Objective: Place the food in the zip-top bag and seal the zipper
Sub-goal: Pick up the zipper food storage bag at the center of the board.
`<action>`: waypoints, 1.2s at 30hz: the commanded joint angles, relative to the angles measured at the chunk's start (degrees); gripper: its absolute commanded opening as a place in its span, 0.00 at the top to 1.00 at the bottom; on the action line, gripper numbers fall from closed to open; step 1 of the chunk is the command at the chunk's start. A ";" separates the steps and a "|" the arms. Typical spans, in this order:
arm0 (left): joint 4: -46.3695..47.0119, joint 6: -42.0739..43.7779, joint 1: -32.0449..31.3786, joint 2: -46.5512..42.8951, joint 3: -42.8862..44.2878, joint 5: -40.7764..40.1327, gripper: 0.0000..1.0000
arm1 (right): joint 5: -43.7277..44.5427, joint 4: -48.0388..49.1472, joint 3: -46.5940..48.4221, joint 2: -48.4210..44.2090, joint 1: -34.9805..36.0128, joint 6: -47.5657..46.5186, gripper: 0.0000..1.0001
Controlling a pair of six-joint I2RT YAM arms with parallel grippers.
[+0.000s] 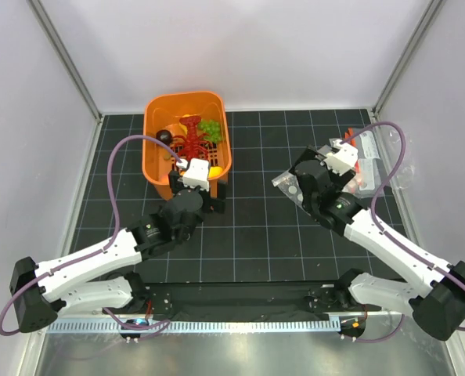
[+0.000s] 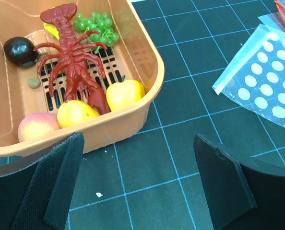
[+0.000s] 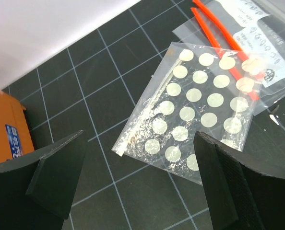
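The bag's zipper corner (image 1: pixel 279 182) is free on open mat in front of my right gripper's open fingers. I should keep moving down until the fingers pinch that corner.
The red lobster (image 2: pixel 73 62), the green grape bunch (image 2: pixel 97 26) and a peach-orange fruit (image 2: pixel 36 127) lie in the orange basket (image 1: pixel 156 117). My left gripper (image 2: pixel 138 143) is open and empty, well above the mat just in front of the basket's near right corner; it also shows in the top view (image 1: pixel 195 189). The clear dotted zip-top bag (image 3: pixel 200 110) lies flat on the mat, its zipper edge (image 3: pixel 142 103) facing left. My right gripper (image 3: pixel 140 139) is open and empty above the bag's near left corner. In the top view the right gripper (image 1: pixel 311 176) hides most of the bag.
The basket also holds two yellow fruits (image 2: pixel 124 93) and a dark round fruit (image 2: pixel 18 50). Flat clear packets with orange-red strips (image 3: pixel 248 48) lie behind the bag, near the right wall. Open mat lies between the basket and the bag (image 1: pixel 256 188).
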 commanded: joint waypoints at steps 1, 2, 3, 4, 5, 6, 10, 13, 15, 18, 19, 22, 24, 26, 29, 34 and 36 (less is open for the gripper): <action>2.20 -0.69 0.10 -0.67 1.20 -0.12 0.00 | -2.18 3.07 0.86 1.30 0.08 -2.59 0.00; 2.11 -0.60 0.10 -0.67 1.20 -0.21 0.00 | -2.71 3.95 0.67 2.00 0.08 -3.21 0.00; 2.02 -0.52 0.10 -0.67 1.20 -0.39 0.00 | -3.67 5.44 0.67 2.88 -0.01 -4.34 0.00; 2.02 -0.43 0.10 -0.67 1.20 -0.74 0.00 | -7.24 6.15 0.93 5.76 -0.01 -7.23 0.00; 2.02 -0.43 0.10 -0.76 1.20 -0.65 0.00 | -8.85 6.76 1.28 7.35 -0.10 -8.04 0.00; 2.11 -0.43 0.10 -0.84 1.20 -0.65 0.00 | -10.60 7.12 1.81 9.46 -0.53 -8.74 0.00; 2.11 -0.78 0.10 -1.20 0.94 -0.48 0.00 | -15.37 8.00 4.97 19.04 -1.07 -8.75 0.01; 2.11 -0.78 0.10 -0.85 0.94 -0.39 0.00 | -15.19 7.21 8.92 26.95 -1.85 -8.58 0.02; 2.20 -0.87 0.10 -0.58 1.03 -0.21 0.00 | -16.07 6.68 12.17 31.51 -2.47 -8.93 0.04; 2.20 -0.87 0.10 -0.41 1.20 0.05 0.00 | -15.63 5.80 14.91 35.04 -3.87 -7.88 0.04; 2.20 -0.78 0.10 -0.41 1.20 0.05 0.00 | -16.24 5.89 15.43 36.88 -4.31 -7.44 0.04; 2.11 -0.87 0.10 -0.58 1.20 0.40 0.00 | -21.50 7.20 15.18 40.05 -7.21 -5.68 0.07; 2.11 -0.87 0.10 -0.58 1.03 0.49 0.00 | -24.23 8.00 15.44 41.11 -9.32 -4.89 0.08; 2.11 -0.87 0.10 -0.67 1.03 0.40 0.00 | -26.87 8.09 15.44 42.43 -10.55 -3.92 0.09; 2.20 -0.87 0.10 -0.58 1.03 0.67 0.00 | -29.07 6.78 15.70 43.75 -12.05 -2.43 0.12; 2.11 -0.95 0.10 -0.49 1.12 0.75 0.00 | -24.25 1.68 16.49 43.84 -12.32 1.09 0.23; 2.20 -0.96 0.10 -0.49 1.03 0.84 0.00 | -25.99 1.41 16.32 43.15 -12.23 1.27 0.46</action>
